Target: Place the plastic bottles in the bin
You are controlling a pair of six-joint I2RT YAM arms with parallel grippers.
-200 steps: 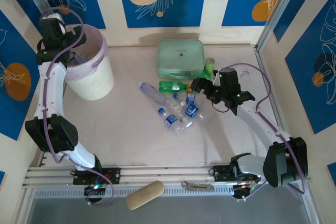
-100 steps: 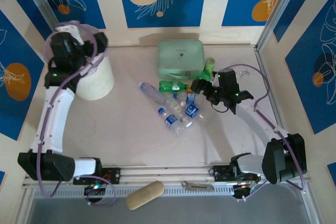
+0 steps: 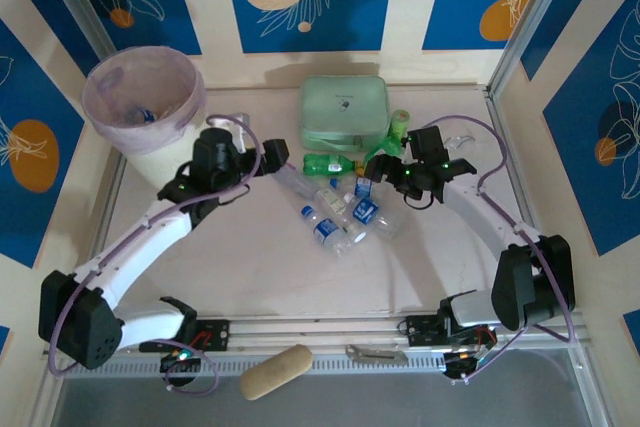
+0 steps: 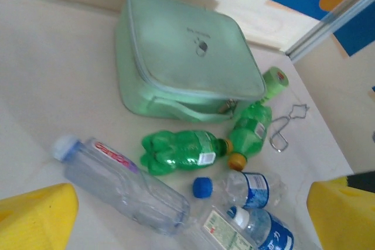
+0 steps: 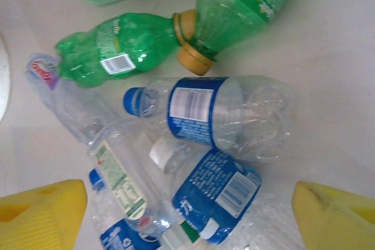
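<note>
The green bottle [image 3: 387, 145] beside the wire clip is close to my right gripper but a long way from the bin [image 3: 145, 97]. Next, my right gripper hands it over to my left gripper.
Several plastic bottles [image 3: 335, 209] lie in a heap at mid-table, clear ones with blue labels and green ones with yellow caps. The bin [image 3: 150, 142], lined with a pale pink bag, stands at the far left with a bit of blue inside. My left gripper [image 3: 266, 155] hovers open at the heap's left edge; its view has a green bottle [image 4: 179, 150] and a long clear bottle [image 4: 120, 182] ahead of the empty left gripper [image 4: 190, 226]. My right gripper [image 3: 379, 165] is open at the heap's right side, and the right gripper [image 5: 187, 221] is over a blue-labelled bottle [image 5: 214, 194].
A flat mint-green zip case [image 3: 345, 112] lies behind the heap, with one green bottle [image 3: 400, 125] standing at its right. A wire clip [image 4: 285, 127] rests near it. A beige roll [image 3: 277, 370] and a metal tool [image 3: 375, 353] lie on the front rail.
My left arm has swung away from the bin, down and to the right, to the left edge of the bottle heap. The right gripper has edged slightly left.
</note>
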